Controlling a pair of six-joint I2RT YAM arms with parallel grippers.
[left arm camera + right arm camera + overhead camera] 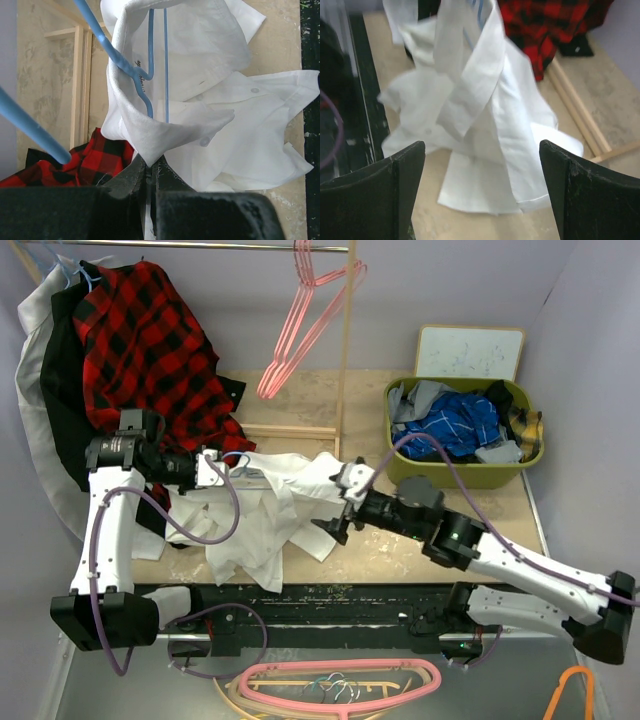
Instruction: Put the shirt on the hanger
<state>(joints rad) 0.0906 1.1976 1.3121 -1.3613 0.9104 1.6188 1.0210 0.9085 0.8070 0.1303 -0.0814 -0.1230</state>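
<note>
My right gripper will bring the light-blue hanger [240, 454] up along with the white shirt when it lifts, because the hanger runs inside the collar opening [252, 477].
The white shirt [275, 505] hangs bunched between the two grippers, its lower folds resting on the table. My left gripper [148, 164] is shut on a tip of the shirt's collar [150, 135]. The light-blue hanger [150, 75] runs inside the collar opening, with part of it sticking out to the upper left; a bit of blue shows by the left gripper [210, 468] in the top view. My right gripper [335, 525] is open and empty, just right of the shirt. In the right wrist view the shirt [485, 115] lies ahead of the open fingers [405, 190], apart from them.
A red-and-black plaid shirt [150, 350] hangs on the wooden rack [345, 350] behind the left arm. Pink hangers [305, 320] hang from the rail. A green basket [530, 455] with a blue checked garment [460, 425] stands at the right. More hangers [340, 685] lie below the table's front edge.
</note>
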